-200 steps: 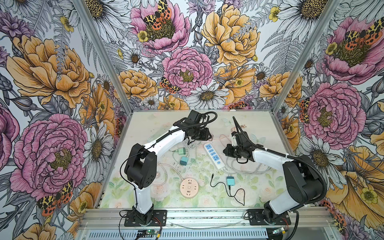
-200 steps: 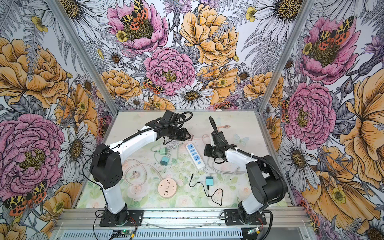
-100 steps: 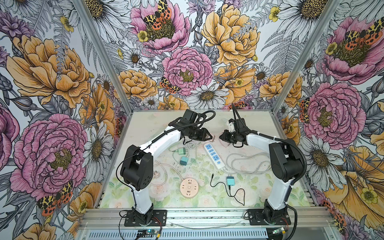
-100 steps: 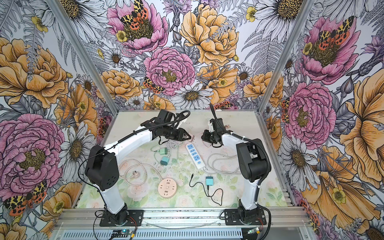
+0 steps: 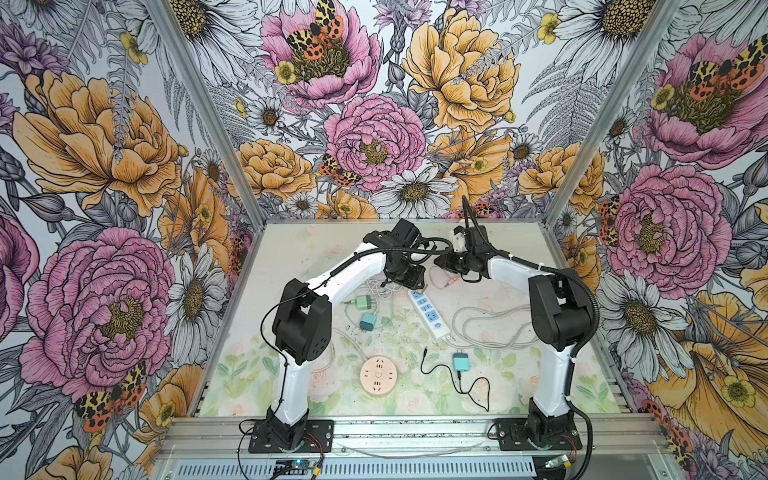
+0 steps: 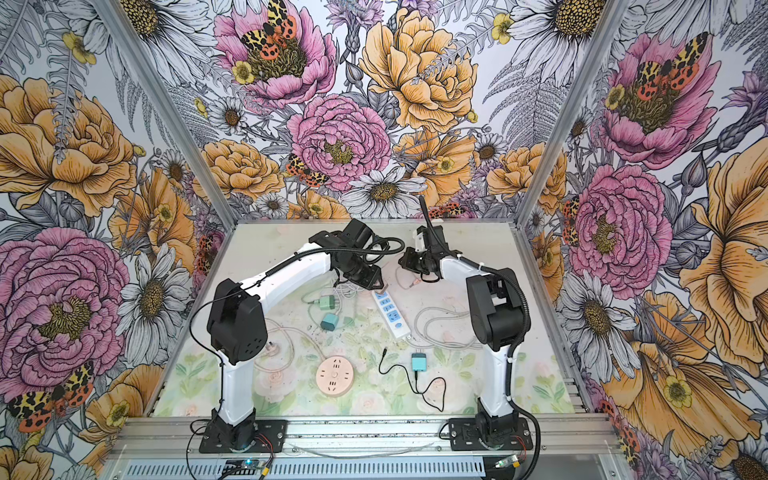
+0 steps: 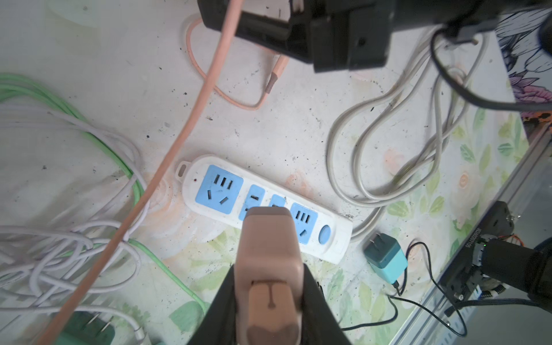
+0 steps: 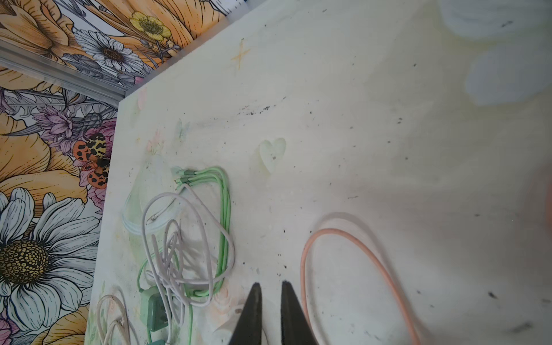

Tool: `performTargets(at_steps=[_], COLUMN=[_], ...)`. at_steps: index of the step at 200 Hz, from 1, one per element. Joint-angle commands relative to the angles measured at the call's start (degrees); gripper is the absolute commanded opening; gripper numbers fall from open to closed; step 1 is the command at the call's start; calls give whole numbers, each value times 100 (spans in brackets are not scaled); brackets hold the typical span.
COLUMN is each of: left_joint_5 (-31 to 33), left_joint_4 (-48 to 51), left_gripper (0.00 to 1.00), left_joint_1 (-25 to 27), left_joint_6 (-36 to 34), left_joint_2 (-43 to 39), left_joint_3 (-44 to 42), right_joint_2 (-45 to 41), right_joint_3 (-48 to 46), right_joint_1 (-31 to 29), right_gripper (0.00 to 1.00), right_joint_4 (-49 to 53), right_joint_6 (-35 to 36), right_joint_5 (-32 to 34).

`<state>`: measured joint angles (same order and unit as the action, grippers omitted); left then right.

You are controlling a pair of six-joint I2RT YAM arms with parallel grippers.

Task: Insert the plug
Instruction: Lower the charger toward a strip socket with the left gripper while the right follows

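Observation:
My left gripper has the plug above the white power strip [image 7: 265,202], which lies at a slant. It should turn the plug in line with the strip and bring it over the strip's far-end socket [image 7: 219,189].
A pinkish-beige plug [image 7: 267,248] is clamped in my left gripper [image 7: 268,286], which is shut on it. The plug hangs just above the white power strip [image 7: 334,236] with blue sockets and covers part of the strip's middle sockets. In both top views the left gripper [image 5: 419,286] [image 6: 380,286] hovers at the far end of the strip [image 5: 428,311] [image 6: 392,311]. The plug's pink cable [image 7: 179,140] runs up past my right gripper [image 5: 438,262] [image 6: 403,262]. The right gripper [image 8: 270,286] has its fingers a narrow gap apart, with nothing between them. The pink cable [image 8: 358,248] loops beside them.
A green charger [image 5: 363,303] and a teal cube [image 5: 368,321] lie left of the strip among white and green cables. A round pink socket [image 5: 377,374] and a teal charger [image 5: 461,361] with a black lead sit near the front. Grey cable coils [image 5: 486,328] lie to the right.
The right arm has swung from the table's middle right towards the back, and its gripper now sits close to the left gripper. The left gripper has shifted slightly towards the front with the plug.

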<state>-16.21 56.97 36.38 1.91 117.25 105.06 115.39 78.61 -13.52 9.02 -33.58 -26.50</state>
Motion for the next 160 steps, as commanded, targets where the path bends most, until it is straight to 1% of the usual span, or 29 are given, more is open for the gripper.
performTargets(at_steps=[1, 12, 24, 42, 63, 92, 105, 121, 160], left_joint_5=[422, 638, 872, 919, 1125, 1315, 1376, 1594, 2067], left_joint_4=[228, 231, 265, 297, 310, 312, 304, 294, 288], left_gripper=[1, 1, 1, 0, 0, 0, 0, 0, 0], left_joint_1=[-38, 28, 53, 21, 140, 299, 327, 361, 484], left_joint_6=[-84, -84, 146, 821, 1742, 2642, 2998, 3371, 4193], left_joint_2=[211, 279, 379, 473, 452, 659, 783, 890, 1009], left_joint_3=[292, 369, 513, 718, 822, 964, 993, 1024, 1143], right_joint_2=[19, 6, -24, -59, -61, -73, -54, -52, -160], right_joint_3=[58, -21, -104, -242, -400, -719, -829, -955, -1100], right_joint_1=[140, 189, 216, 227, 234, 227, 230, 227, 232], right_gripper=[15, 15, 15, 15, 15, 15, 15, 15, 15], right_joint_4=[-172, -181, -205, -259, -391, -1015, -1226, -1437, -1554], right_joint_6=[-59, -43, -41, -41, -84, -371, -511, -603, -539], right_joint_5=[-43, -56, -97, -104, -101, -261, -320, -310, -163])
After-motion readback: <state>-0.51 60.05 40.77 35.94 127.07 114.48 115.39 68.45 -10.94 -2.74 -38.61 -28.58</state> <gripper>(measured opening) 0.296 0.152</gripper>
